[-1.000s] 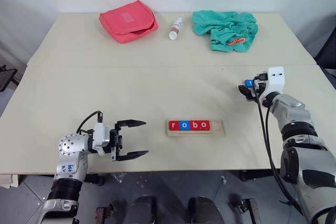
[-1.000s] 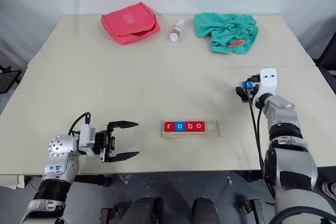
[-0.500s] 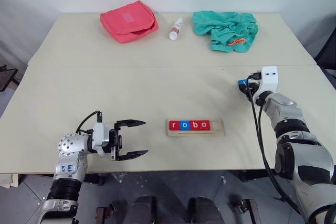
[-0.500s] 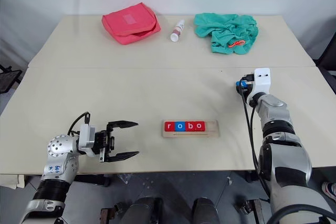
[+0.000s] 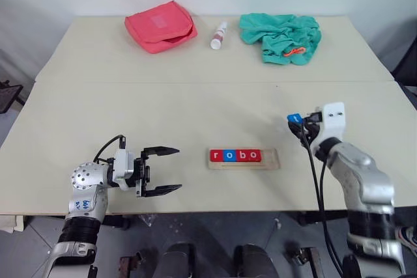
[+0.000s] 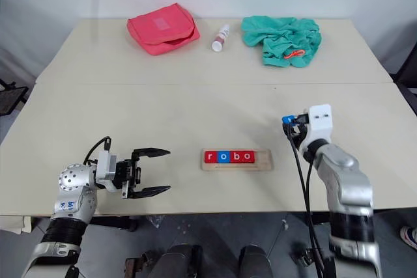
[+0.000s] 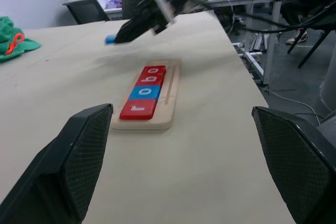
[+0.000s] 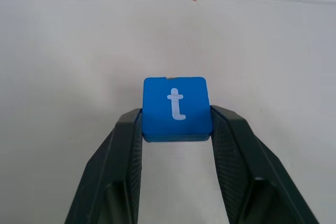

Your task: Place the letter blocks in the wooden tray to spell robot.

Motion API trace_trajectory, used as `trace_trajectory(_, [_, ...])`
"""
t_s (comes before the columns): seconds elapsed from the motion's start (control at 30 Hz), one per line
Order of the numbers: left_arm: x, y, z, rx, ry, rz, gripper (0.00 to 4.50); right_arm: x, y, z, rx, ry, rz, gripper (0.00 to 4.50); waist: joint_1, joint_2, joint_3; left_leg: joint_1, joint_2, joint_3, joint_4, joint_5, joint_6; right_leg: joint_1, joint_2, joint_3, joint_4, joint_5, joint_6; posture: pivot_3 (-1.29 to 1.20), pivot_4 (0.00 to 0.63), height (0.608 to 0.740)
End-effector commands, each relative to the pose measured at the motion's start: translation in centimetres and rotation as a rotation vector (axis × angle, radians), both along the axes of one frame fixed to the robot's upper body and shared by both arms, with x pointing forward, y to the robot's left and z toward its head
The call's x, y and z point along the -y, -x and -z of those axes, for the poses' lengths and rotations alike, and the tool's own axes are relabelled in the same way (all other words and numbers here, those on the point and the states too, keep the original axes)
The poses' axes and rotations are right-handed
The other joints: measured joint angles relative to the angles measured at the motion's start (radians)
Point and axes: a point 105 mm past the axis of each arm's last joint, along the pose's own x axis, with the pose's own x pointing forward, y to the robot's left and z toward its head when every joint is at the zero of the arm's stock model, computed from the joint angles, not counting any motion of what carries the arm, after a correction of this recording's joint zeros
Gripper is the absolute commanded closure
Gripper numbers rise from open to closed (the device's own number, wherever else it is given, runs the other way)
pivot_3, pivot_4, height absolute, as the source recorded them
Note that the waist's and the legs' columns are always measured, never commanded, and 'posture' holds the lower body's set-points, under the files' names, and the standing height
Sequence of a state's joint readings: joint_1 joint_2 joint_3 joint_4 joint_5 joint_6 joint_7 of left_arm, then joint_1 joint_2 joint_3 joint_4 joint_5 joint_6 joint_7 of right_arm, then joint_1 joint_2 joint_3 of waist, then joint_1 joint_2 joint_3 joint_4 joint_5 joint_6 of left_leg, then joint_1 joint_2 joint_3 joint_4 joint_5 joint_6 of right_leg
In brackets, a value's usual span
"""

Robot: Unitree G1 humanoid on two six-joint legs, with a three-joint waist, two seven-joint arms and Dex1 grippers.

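Observation:
My right gripper's fingers are covering the t block's side [image 8: 147, 109] that has to meet the o, so I keep lowering the block until it rests next to the tray [image 5: 296, 159].
The wooden tray [image 5: 270, 157] lies near the table's front edge at the middle. Four letter blocks [image 5: 234, 155] sit in it, red, blue, red, red, reading r, o, b, o; its right end is bare. The blue t block [image 8: 176, 106] is pinched between the fingers of my right gripper [image 5: 296, 124], above the table to the right of the tray. My left gripper [image 5: 178, 169] is open, level, to the left of the tray, pointing at it with nothing between its fingers.
At the back of the table lie a red pouch [image 5: 160, 25], a small white bottle [image 5: 218, 34] and a crumpled green cloth [image 5: 281, 37]. A seam [image 5: 195, 83] crosses the table between them and the tray.
My right gripper has come back toward the front edge and leftward, closer to the tray, carrying the blue block. The left gripper has kept still.

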State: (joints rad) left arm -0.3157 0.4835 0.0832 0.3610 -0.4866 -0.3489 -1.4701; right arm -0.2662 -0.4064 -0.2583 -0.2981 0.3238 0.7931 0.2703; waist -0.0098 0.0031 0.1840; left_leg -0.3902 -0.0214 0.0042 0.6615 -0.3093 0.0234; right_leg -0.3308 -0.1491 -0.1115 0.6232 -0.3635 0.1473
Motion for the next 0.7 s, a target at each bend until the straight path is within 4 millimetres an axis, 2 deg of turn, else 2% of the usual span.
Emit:
trace_trajectory(0.03, [-0.8, -0.1, -0.8, 0.042, 0.016, 0.001, 0.00, -0.3, 2.8, -1.7, 0.026, 0.003, 0.033, 3.04, 0.008, 0.000, 0.000, 0.000, 0.000, 0.000, 0.000, 0.000, 0.000, 0.000, 0.000, 0.000, 0.000, 0.000, 0.000, 0.00, 0.150, 0.740])
trace_trajectory(0.17, [-1.1, -0.3, -1.0, 0.051, 0.018, 0.008, 0.00, -1.0, 5.3, -1.2, -0.017, -0.009, 0.064, 3.04, 0.013, 0.000, 0.000, 0.000, -0.001, 0.002, 0.001, 0.000, 0.000, 0.000, 0.000, 0.002, 0.000, 0.000, 0.000, 0.00, 0.150, 0.740])
trace_trajectory(0.3, [-1.2, -0.5, -1.2, 0.054, 0.017, 0.008, 0.00, -1.4, 6.6, -0.6, -0.054, -0.031, 0.085, 3.04, 0.010, 0.000, 0.000, 0.000, -0.001, 0.002, 0.001, 0.000, 0.000, 0.000, 0.000, 0.003, 0.000, 0.000, 0.000, 0.00, 0.150, 0.740])
trace_trajectory(0.6, [-0.8, -0.9, -1.7, 0.073, 0.018, 0.013, 0.00, -0.3, 7.2, 1.2, -0.111, -0.084, 0.168, 3.04, 0.009, 0.000, 0.000, 0.001, -0.001, 0.002, 0.000, 0.000, 0.000, -0.001, 0.000, 0.004, 0.002, 0.000, 0.000, 0.00, 0.150, 0.740])
trace_trajectory(0.7, [-0.7, -1.0, -1.8, 0.077, 0.019, 0.012, 0.00, -0.3, 7.1, 1.6, -0.121, -0.091, 0.160, 2.02, 0.009, 0.000, 0.000, 0.001, -0.001, 0.003, 0.000, 0.000, 0.000, -0.002, 0.000, 0.004, 0.002, 0.000, 0.000, 0.00, 0.150, 0.740])
